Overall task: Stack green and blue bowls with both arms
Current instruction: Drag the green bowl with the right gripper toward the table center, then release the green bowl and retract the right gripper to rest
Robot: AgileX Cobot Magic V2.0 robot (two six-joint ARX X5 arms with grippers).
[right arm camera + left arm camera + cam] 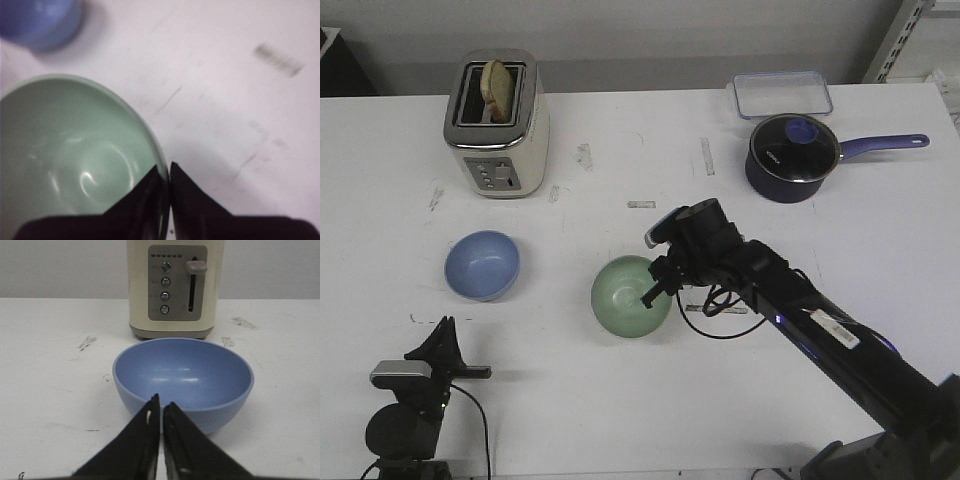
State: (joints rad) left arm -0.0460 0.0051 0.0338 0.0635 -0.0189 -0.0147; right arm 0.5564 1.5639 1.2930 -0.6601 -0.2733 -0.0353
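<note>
My right gripper should keep lowering the green bowl (624, 297), which hangs upright over the table's clear middle, until the bowl's bottom sits flat, and then let go.
The pale green bowl (629, 297) sits near the table's middle. My right gripper (654, 291) is shut on its right rim, one finger inside and one outside; in the right wrist view the gripper (165, 171) pinches the green bowl (70, 155) at its rim. The light blue bowl (482, 265) stands to the left on the table, and shows blurred in the right wrist view (40, 22). My left gripper (442, 335) is shut and empty, just short of the blue bowl (183, 380); its tips (161, 405) point at the bowl's near wall.
A cream toaster (498, 125) with a slice of bread stands at the back left, behind the blue bowl (172, 287). A dark navy saucepan (794, 155) with a purple handle and a clear lidded box (783, 94) stand at the back right.
</note>
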